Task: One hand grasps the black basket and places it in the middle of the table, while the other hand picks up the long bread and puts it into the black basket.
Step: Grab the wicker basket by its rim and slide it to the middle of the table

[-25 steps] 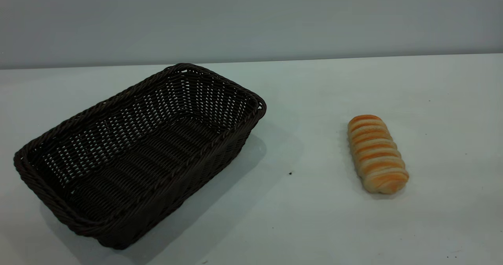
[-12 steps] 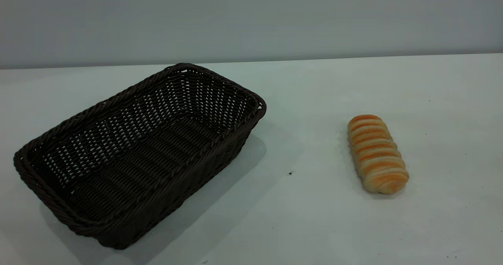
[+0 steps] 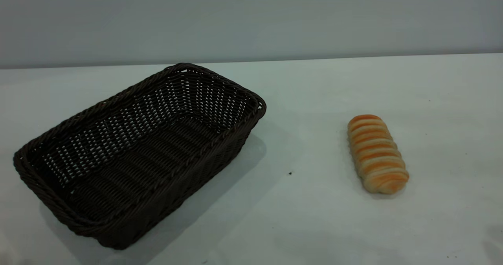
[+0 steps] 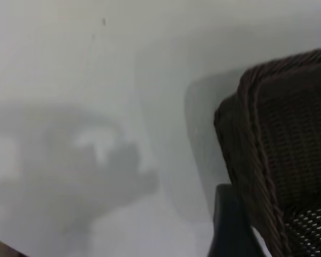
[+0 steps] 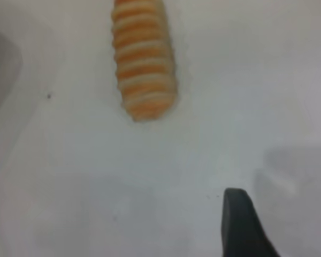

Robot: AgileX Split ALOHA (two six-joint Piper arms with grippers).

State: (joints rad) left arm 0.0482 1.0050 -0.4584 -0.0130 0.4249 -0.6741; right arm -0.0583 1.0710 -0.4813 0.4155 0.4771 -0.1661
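Note:
I should keep my right gripper waiting while my left gripper takes hold of the short rim [image 3: 29, 173] and sets the basket straight. The black basket [image 3: 141, 159] lies at a slant, off the middle of the table.
The black basket [image 3: 137, 155] lies empty on the left half of the white table [image 3: 306, 100], set at a slant. The long bread [image 3: 376, 153] lies on the right half, well apart from the basket. Neither gripper shows in the exterior view. In the left wrist view my left gripper [image 4: 281, 235] is open, one black finger [image 4: 230, 227] just outside a corner of the basket [image 4: 289, 134]. In the right wrist view my right gripper [image 5: 283, 230] is open and empty above bare table, a short way from the end of the bread [image 5: 143, 56].
A grey wall runs behind the table's far edge. Bare table lies between the basket and the bread, with a small dark speck [image 3: 290, 173] on it. Arm shadows fall on the table in both wrist views.
Basket and bread have not moved. Faint shadows have appeared along the table's front edge at both lower corners of the exterior view.

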